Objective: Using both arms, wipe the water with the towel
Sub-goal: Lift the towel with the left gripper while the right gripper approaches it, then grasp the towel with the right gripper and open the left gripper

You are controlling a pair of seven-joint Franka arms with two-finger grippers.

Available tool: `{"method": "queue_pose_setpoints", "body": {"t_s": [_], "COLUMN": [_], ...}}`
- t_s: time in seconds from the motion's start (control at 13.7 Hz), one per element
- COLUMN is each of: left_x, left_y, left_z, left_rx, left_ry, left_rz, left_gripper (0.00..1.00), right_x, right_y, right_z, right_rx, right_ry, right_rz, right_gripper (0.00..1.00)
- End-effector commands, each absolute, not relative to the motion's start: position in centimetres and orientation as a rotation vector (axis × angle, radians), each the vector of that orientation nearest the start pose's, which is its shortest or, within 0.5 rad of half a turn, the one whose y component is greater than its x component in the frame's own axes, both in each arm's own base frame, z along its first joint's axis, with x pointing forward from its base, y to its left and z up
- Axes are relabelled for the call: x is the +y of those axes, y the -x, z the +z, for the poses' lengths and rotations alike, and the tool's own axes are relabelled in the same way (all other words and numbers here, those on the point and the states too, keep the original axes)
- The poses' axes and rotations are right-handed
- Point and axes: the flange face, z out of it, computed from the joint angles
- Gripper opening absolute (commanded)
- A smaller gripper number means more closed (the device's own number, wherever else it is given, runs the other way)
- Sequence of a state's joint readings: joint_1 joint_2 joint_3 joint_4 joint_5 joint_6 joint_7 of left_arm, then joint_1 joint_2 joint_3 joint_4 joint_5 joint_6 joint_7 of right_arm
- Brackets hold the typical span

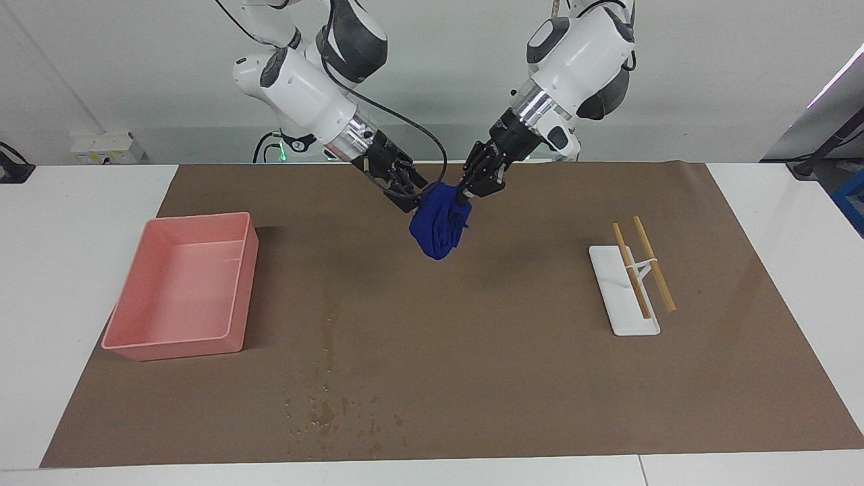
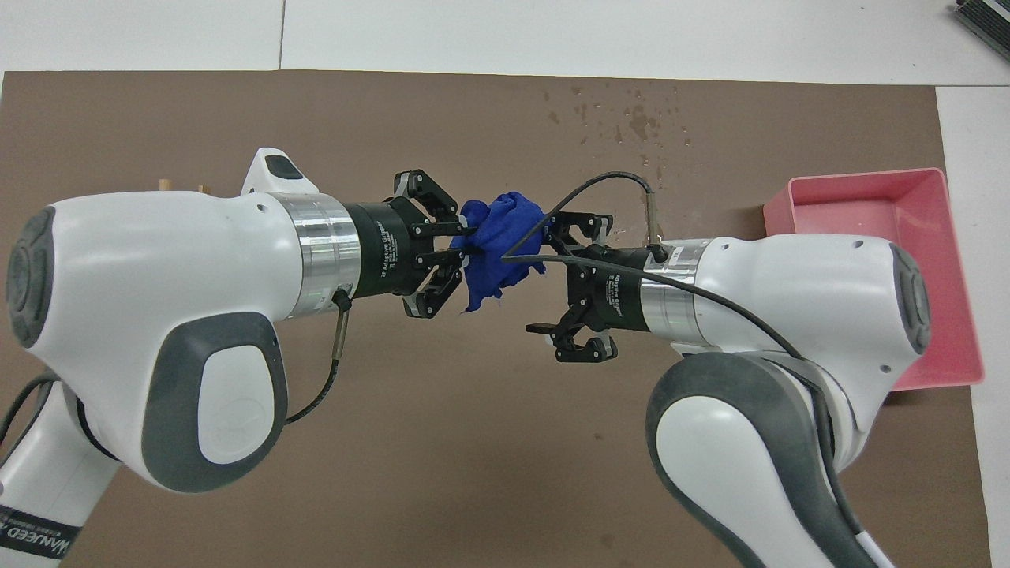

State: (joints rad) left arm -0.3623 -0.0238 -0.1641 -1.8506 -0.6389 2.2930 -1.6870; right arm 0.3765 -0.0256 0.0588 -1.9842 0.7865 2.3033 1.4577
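Observation:
The robot's left gripper has hold of the towel (image 2: 487,273), but the water (image 2: 641,123) is toward the pink tray on the right gripper's side, so next the right gripper takes the towel.
A crumpled blue towel (image 1: 440,226) hangs in the air over the brown mat (image 1: 513,378), near the robots' end. My left gripper (image 1: 470,187) is shut on the towel's upper edge; it also shows in the overhead view (image 2: 461,251) on the towel (image 2: 497,244). My right gripper (image 1: 409,194) is right beside the towel, its jaws spread wide in the overhead view (image 2: 550,276), with one finger against the cloth. The water (image 1: 329,405) is a thin streak and scattered droplets on the mat, far from the robots, also in the overhead view (image 2: 631,118).
A pink tray (image 1: 175,347) sits on the mat toward the right arm's end and shows in the overhead view (image 2: 868,217). A white stand (image 1: 624,317) holding two wooden sticks (image 1: 653,263) sits toward the left arm's end.

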Motion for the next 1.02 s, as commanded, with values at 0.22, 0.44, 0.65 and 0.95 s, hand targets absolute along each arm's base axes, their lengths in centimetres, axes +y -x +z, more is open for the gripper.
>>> {"method": "queue_pose_setpoints", "body": {"t_s": [0.22, 0.44, 0.65, 0.95], "left_x": [-30.6, -32.4, -34.0, -34.0], "left_y": [-49.8, -48.9, -48.1, -48.1], "left_z": [57.9, 58.3, 58.5, 58.5], "left_rx": [1.664, 1.634, 1.601, 1.599], "left_ry": [-1.797, -1.798, -1.792, -1.788], "left_rz": [-0.386, -0.379, -0.364, -0.357], "left_gripper": [0.00, 0.00, 0.00, 0.00], "right_x": [24.3, 25.7, 27.6, 27.7], "right_y": [-54.6, -54.2, -54.1, -54.1], "right_z": [52.4, 52.4, 51.3, 51.4], "right_rx": [1.630, 1.622, 1.615, 1.607], "right_ry": [1.747, 1.736, 1.740, 1.737], "right_rz": [0.399, 0.378, 0.364, 0.346], "right_gripper": [1.00, 1.00, 1.00, 0.74]}}
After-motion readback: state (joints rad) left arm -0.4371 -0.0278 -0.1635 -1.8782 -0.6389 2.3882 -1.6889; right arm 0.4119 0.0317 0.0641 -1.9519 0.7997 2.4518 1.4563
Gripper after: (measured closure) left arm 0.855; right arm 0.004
